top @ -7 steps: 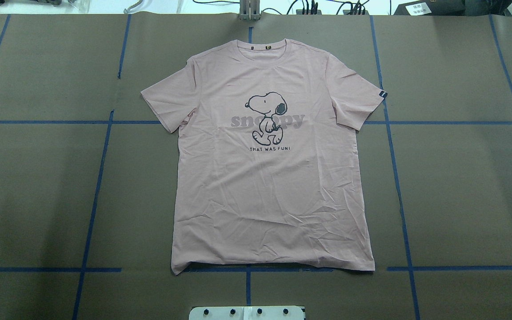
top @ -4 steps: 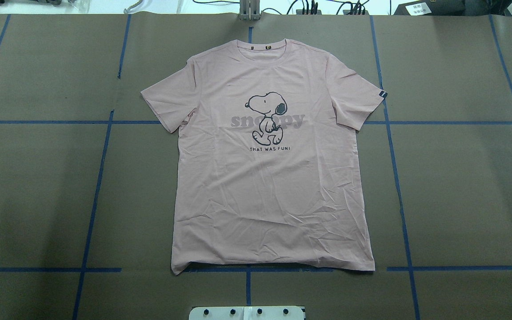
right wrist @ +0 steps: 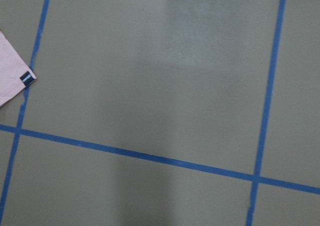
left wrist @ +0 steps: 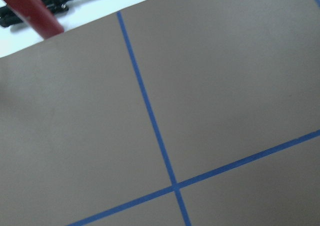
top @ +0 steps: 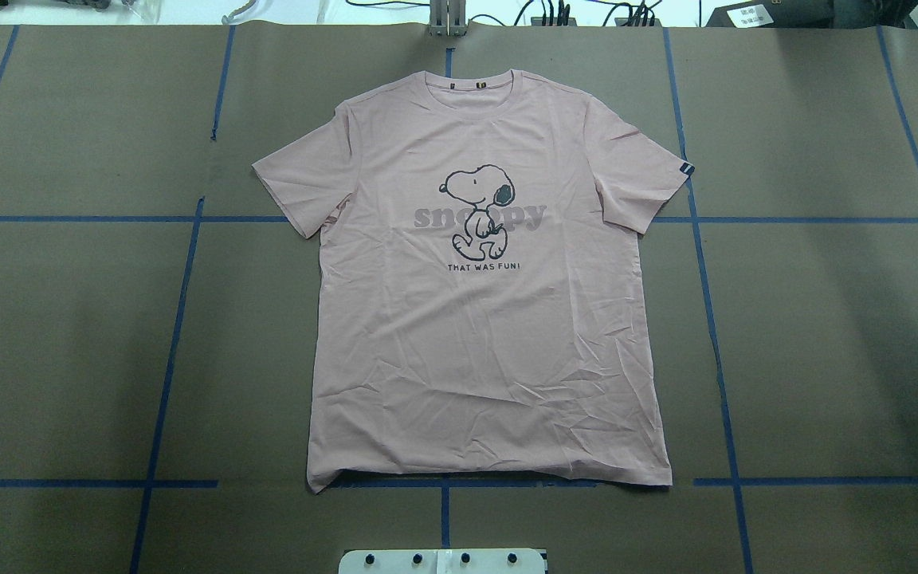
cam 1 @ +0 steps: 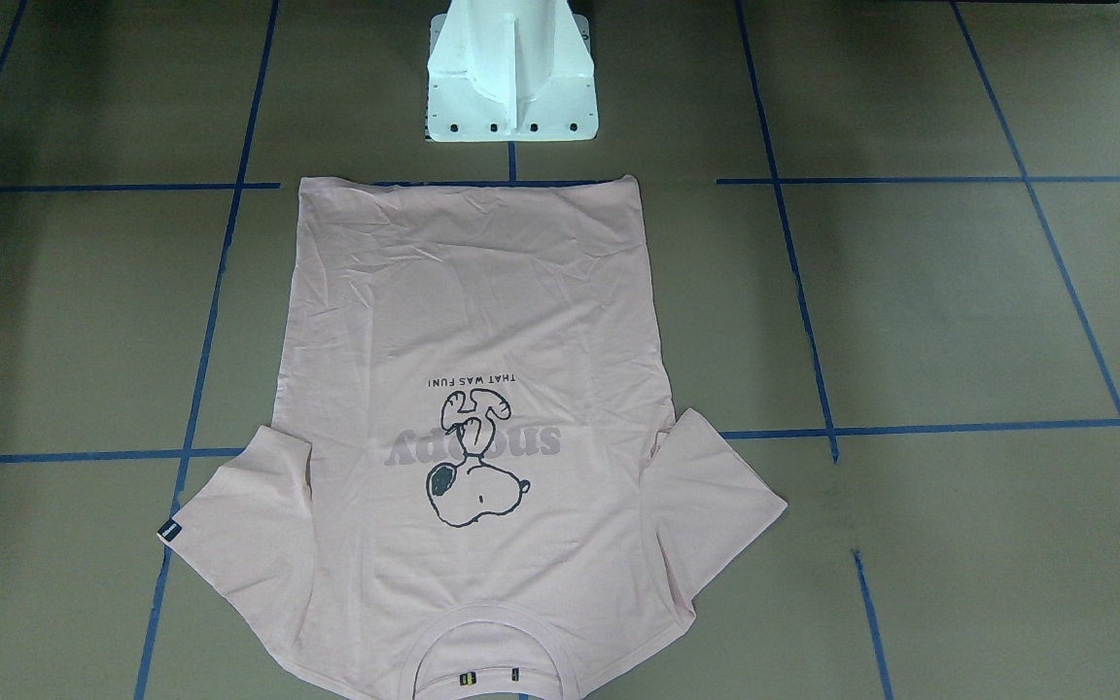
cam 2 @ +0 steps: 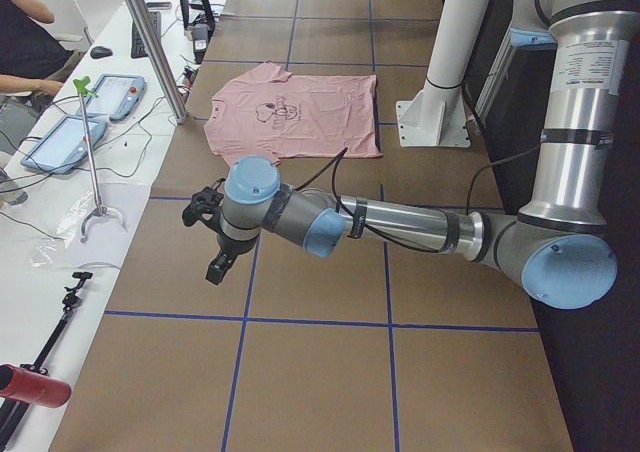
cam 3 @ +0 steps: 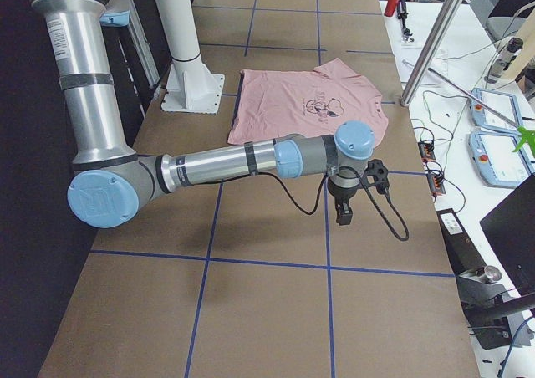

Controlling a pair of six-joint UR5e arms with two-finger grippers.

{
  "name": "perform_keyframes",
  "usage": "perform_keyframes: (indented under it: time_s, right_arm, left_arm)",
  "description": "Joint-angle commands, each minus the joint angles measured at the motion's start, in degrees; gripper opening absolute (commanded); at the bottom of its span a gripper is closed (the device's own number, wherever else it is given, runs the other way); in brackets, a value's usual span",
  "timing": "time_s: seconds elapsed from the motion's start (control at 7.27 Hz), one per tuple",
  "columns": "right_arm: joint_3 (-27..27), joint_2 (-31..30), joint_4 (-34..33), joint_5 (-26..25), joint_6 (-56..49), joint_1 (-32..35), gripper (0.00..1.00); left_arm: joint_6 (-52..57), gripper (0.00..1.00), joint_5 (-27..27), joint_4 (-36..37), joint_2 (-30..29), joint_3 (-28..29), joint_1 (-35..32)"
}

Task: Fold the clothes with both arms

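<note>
I should keep heading for the tagged sleeve's cuff until my fingers pinch it, as the sleeve lies spread flat, cuff facing my right gripper across clear table.
The pale pink T-shirt (top: 483,335) lies flat and face up in the middle of the table, with the Snoopy drawing (top: 476,211) showing and both sleeves spread. It also shows in the front-facing view (cam 1: 482,292) and in both side views (cam 2: 300,122) (cam 3: 301,114). My left gripper (cam 2: 220,267) hangs above bare table well off to the shirt's side. My right gripper (cam 3: 343,215) hangs above bare table on the other side. Only the side views show them, so I cannot tell whether they are open or shut. The right wrist view catches the tagged sleeve corner (right wrist: 12,86).
The white pedestal (cam 1: 511,87) stands just behind the shirt's hem. Blue tape lines (top: 176,319) cross the brown table cover. A metal post (cam 2: 150,42), tablets (cam 2: 110,94) and a person's arm (cam 2: 25,82) are at the far table edge. A red-handled tool (left wrist: 35,11) lies off the left end.
</note>
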Motion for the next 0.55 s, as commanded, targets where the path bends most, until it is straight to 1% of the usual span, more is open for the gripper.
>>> perform_keyframes:
  time_s: [0.0,0.14,0.28,0.41]
  right_arm:
    - [-5.37,6.00,7.15,-0.05,9.63,-7.67,1.00]
    - [-9.07,9.61,11.28,-0.39,15.16,-10.48,1.00]
    - [-13.11,12.17,17.06,-1.09,21.65,-12.42,1.00]
    - [-17.15,14.28,23.90,-4.41,28.42,-15.49,1.00]
  left_arm:
    - [-1.78,1.00,-0.84,-1.89,-2.18,2.41,1.97]
    - [-1.96,1.00,-0.75,-1.72,-3.24,3.39,3.47]
    - [-4.13,1.00,-0.92,-1.89,-3.42,3.31,3.74]
    - [-6.24,1.00,-0.84,-2.41,-3.51,3.05,4.70]
